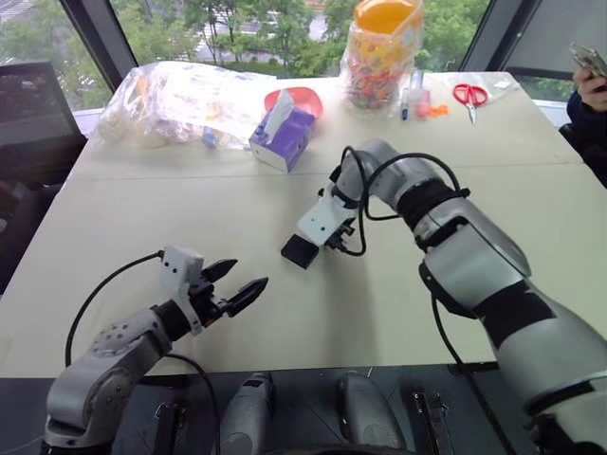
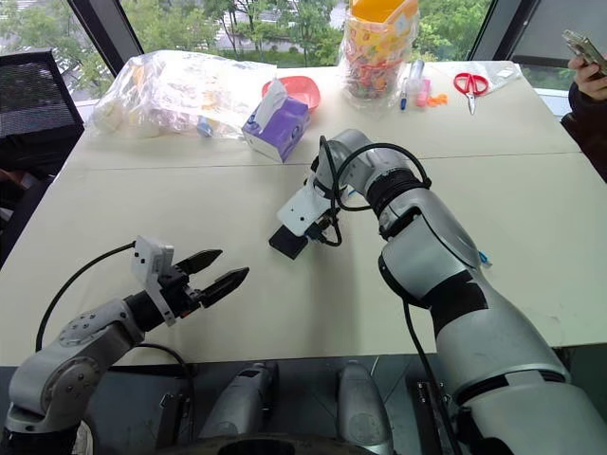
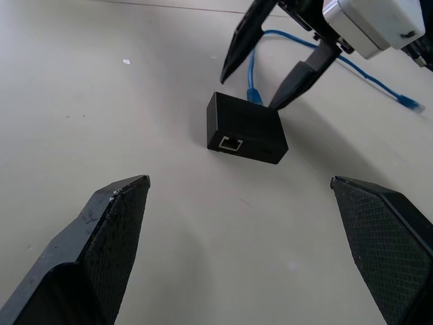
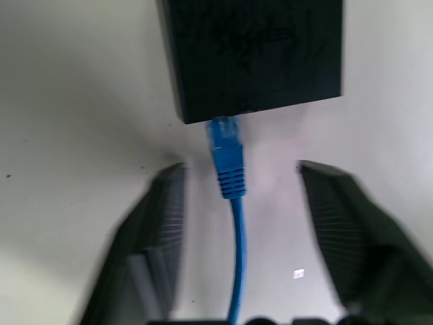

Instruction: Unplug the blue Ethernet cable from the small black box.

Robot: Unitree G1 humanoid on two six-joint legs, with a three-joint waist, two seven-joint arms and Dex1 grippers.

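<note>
The blue Ethernet cable [image 3: 371, 78] will come along, still plugged in, when I lift the small black box, because the blue plug [image 3: 254, 96] is in the box's far side.
The small black box [image 1: 300, 251] lies flat near the middle of the table, an empty port facing my left gripper. The blue Ethernet cable [image 4: 229, 162] is plugged into the box's [image 4: 254, 54] opposite side and trails away across the table [image 3: 365, 74]. My right gripper [image 3: 250, 93] points steeply down just behind the box, its fingers [image 4: 159, 230] apart on either side of the blue plug without touching it. Nearer the table's front left, my left gripper [image 1: 248, 273] is wide open and empty, aimed at the box [image 3: 245, 128] from a distance.
At the back of the table stand a purple tissue box [image 1: 283, 137], a clear plastic bag [image 1: 180, 100], a red bowl [image 1: 305, 95], a snack jar [image 1: 381, 52], pens [image 1: 410, 95] and red scissors [image 1: 469, 95]. A person's hand holding a phone [image 1: 588, 64] is at the far right.
</note>
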